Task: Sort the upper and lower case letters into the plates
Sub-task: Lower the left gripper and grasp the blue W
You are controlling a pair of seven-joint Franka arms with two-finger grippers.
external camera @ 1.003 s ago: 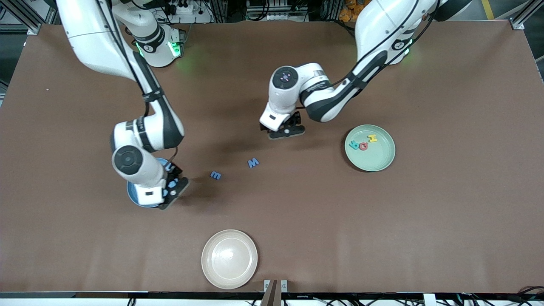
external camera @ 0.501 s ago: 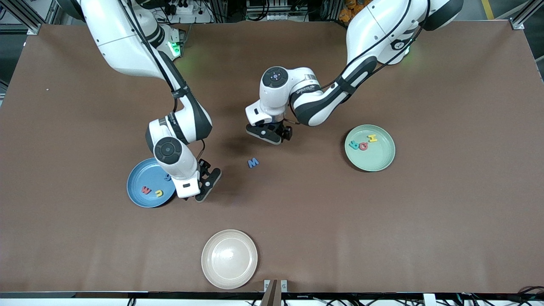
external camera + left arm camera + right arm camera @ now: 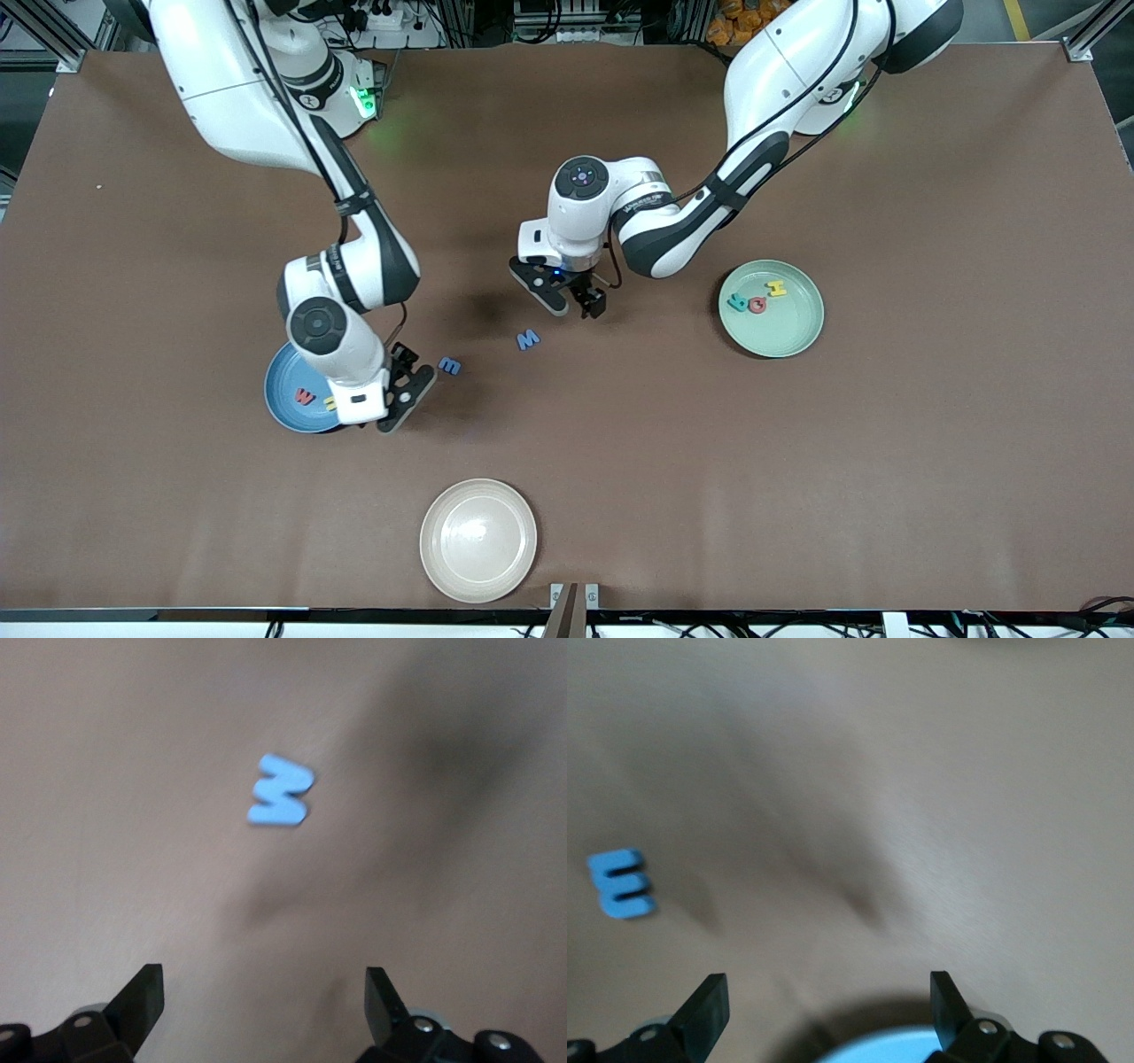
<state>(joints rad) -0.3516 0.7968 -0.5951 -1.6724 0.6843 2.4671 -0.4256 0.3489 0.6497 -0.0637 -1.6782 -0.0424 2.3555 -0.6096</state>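
The small m (image 3: 449,366) is close to the capital M near my left gripper. Next, my right gripper backs away until my left gripper takes the capital M (image 3: 528,339).
A small blue letter m (image 3: 450,365) (image 3: 622,883) lies on the brown table beside the blue plate (image 3: 282,390) (image 3: 877,1050). My right gripper (image 3: 406,381) (image 3: 828,1001) hangs open and empty between them, over the plate's rim. A red letter (image 3: 304,396) and a yellow letter (image 3: 330,403) lie in that plate. A blue capital M (image 3: 528,339) (image 3: 280,802) lies mid-table. My left gripper (image 3: 567,297) (image 3: 264,992) hovers open just past it, nothing between its fingers. The mint green plate (image 3: 788,332) holds a teal letter (image 3: 737,301), a red letter (image 3: 757,306) and a yellow H (image 3: 777,288).
A cream-white plate (image 3: 478,540) sits near the table's front edge, nearer to the front camera than both blue letters. The right arm's wrist covers part of the blue plate.
My right gripper swung out over the blue m, hiding it, then drew back toward the blue plate, so the m shows again. My left gripper turned and shifted closer to the capital M.
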